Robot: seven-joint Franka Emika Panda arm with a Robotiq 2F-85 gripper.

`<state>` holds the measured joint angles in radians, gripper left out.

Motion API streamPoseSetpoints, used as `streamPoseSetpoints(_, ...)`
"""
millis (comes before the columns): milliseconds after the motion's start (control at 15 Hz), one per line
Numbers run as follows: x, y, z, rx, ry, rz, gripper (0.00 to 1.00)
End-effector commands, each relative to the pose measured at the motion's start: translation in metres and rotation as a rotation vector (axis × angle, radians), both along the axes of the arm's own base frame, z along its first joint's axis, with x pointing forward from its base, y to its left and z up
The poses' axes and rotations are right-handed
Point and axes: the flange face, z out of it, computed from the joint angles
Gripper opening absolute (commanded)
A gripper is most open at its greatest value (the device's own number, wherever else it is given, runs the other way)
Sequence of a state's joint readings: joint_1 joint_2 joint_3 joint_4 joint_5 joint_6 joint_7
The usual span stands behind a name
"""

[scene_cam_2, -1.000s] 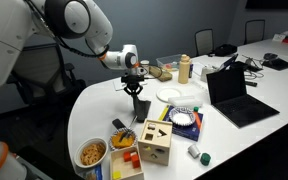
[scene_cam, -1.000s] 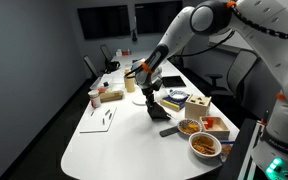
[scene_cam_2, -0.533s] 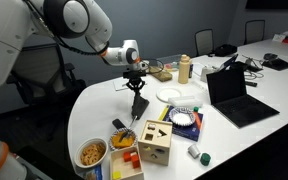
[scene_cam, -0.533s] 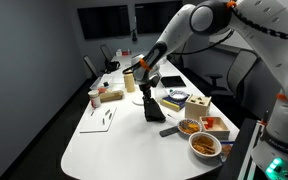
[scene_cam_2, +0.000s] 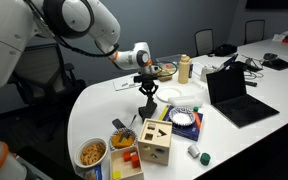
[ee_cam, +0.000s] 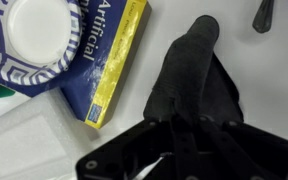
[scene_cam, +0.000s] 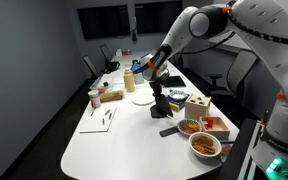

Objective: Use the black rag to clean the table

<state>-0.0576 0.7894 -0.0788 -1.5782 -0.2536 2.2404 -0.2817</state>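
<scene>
I should swing the black rag (ee_cam: pixel 188 72) over to the open white table (scene_cam_2: pixel 123 109) and lower it spread out, because it hangs in a narrow fold beside the book.
My gripper (scene_cam: pixel 155 84) is shut on the black rag (scene_cam: pixel 159 104), which hangs down from it above the white table (scene_cam: pixel 114 140). In an exterior view the gripper (scene_cam_2: pixel 147 82) holds the rag (scene_cam_2: pixel 148 103) just behind the wooden box. In the wrist view the rag (ee_cam: pixel 196 80) drapes away from the gripper (ee_cam: pixel 180 135), over the white table top beside a blue and yellow book (ee_cam: pixel 109 65). The rag's lower end is close to the table; I cannot tell whether it touches.
A wooden shape-sorter box (scene_cam_2: pixel 155 142), snack bowls (scene_cam_2: pixel 92 154), a paper plate (scene_cam_2: pixel 173 94), a laptop (scene_cam_2: pixel 234 92) and a bottle (scene_cam_2: pixel 184 68) stand on the table. In an exterior view there are food bowls (scene_cam: pixel 205 145), a black remote (scene_cam: pixel 169 130) and papers (scene_cam: pixel 102 118). A paper bowl (ee_cam: pixel 39 30) sits on the book.
My gripper has carried the hanging rag sideways across the table, toward the paper plate and the book, and a little higher. The grip has stayed shut.
</scene>
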Motion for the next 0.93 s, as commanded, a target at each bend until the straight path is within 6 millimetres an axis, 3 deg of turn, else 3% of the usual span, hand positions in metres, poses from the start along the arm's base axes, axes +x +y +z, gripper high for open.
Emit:
streamPoseSetpoints(0,-0.006,0.003,-0.032,0.004,0.045,0.012,0.01)
streamPoseSetpoints(200,-0.008,0.016,-0.059,0.053,0.080,0.054,0.01)
streamPoseSetpoints(333,-0.007,0.036,-0.069,0.083,0.094,0.097,0.01)
streamPoseSetpoints(667,0.000,0.096,-0.063,0.171,0.083,0.258,0.01)
streamPoseSetpoints(867,0.012,0.110,-0.054,0.159,0.073,0.296,0.01)
